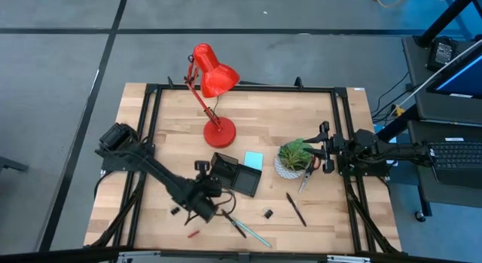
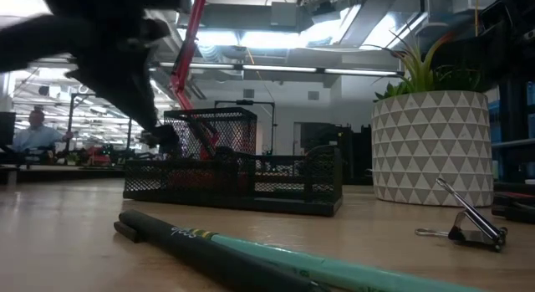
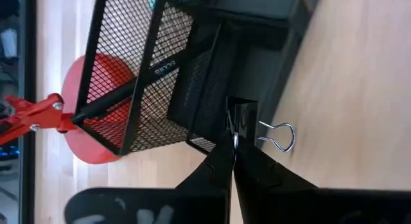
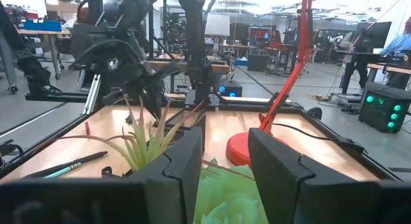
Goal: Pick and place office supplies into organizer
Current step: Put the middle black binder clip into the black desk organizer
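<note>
My left gripper should continue inward, with the organizer's low section (image 3: 258, 75) open ahead of the binder clip, until its wire loop is inside the organizer's rim (image 3: 287, 76), then release.
The black mesh organizer (image 1: 235, 176) (image 2: 234, 176) stands mid-table, and the left wrist view looks at its mesh wall (image 3: 154, 70). My left gripper (image 1: 213, 194) (image 3: 233, 147) is at its near-left side, shut on a black binder clip (image 3: 243, 116). My right gripper (image 1: 317, 151) (image 4: 225, 156) is open beside the plant, with the leaves ahead of its fingers. The red-handled scissors (image 1: 307, 175) lie beside the pot. The blue sticky pad (image 1: 254, 160) lies right of the organizer. A dark pen (image 1: 295, 209), a teal and a dark pen (image 1: 245, 229) (image 2: 251, 258) and loose clips (image 1: 267, 214) (image 1: 175, 211) (image 2: 472, 231) lie near the front edge. My left gripper pinches one of the binder clip's wire handles (image 3: 241, 121) between its two fingertips. One wire loop (image 3: 280, 135) sticks out sideways from the hold. The clip is level with the organizer's mesh corner; whether it touches the mesh cannot be told.
The red desk lamp (image 1: 215, 105) stands on its round base (image 1: 220, 132) behind the organizer. The green plant in its white patterned pot (image 1: 292, 159) (image 2: 430, 146) sits right of centre. A small red item (image 1: 193, 233) lies near the front edge. Bare wood lies at the far right and near left.
</note>
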`<state>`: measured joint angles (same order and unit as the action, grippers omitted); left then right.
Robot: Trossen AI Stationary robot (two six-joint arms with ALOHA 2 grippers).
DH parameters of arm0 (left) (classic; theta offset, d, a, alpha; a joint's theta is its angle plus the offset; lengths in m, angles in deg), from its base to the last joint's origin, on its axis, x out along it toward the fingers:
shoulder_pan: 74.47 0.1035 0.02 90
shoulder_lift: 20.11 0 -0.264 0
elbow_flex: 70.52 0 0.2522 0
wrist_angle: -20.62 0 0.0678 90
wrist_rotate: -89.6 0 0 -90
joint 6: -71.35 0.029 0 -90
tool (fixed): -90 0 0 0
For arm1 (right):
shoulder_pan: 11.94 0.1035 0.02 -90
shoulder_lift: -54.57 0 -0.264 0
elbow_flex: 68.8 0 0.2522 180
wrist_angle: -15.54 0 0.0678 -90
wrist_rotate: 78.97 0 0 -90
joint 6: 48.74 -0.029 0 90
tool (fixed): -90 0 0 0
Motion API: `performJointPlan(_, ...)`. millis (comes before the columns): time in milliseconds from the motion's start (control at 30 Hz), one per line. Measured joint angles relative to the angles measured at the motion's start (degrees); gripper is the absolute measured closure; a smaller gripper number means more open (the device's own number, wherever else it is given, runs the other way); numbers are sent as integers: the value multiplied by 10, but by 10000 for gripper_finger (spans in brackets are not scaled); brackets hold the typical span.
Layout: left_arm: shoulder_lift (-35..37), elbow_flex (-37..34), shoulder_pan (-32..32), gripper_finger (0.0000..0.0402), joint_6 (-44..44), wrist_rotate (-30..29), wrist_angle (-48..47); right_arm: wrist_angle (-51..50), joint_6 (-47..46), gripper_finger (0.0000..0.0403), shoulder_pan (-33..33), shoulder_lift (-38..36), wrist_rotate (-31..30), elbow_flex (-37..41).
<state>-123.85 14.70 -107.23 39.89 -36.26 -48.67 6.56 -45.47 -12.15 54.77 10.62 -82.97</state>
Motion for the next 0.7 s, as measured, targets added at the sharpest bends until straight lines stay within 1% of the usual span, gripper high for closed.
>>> performJointPlan(100, 0, 0, 17, 399, 9, 12, 0, 0, 0, 271, 0, 0, 0, 0)
performJointPlan(267, 0, 0, 32, 399, 8, 14, 1, -4, 0, 271, 0, 0, 0, 0)
performJointPlan(433, -1, -34, 37, 399, 8, 28, 51, -5, -1, 271, 0, 0, 0, 0)
performJointPlan(600, 0, -55, 36, 399, -11, 14, 60, -5, -1, 271, 0, 0, 0, 0)
performJointPlan(700, -1, -56, 37, 397, -11, 27, 60, -5, -2, 271, 0, 0, 0, 0)
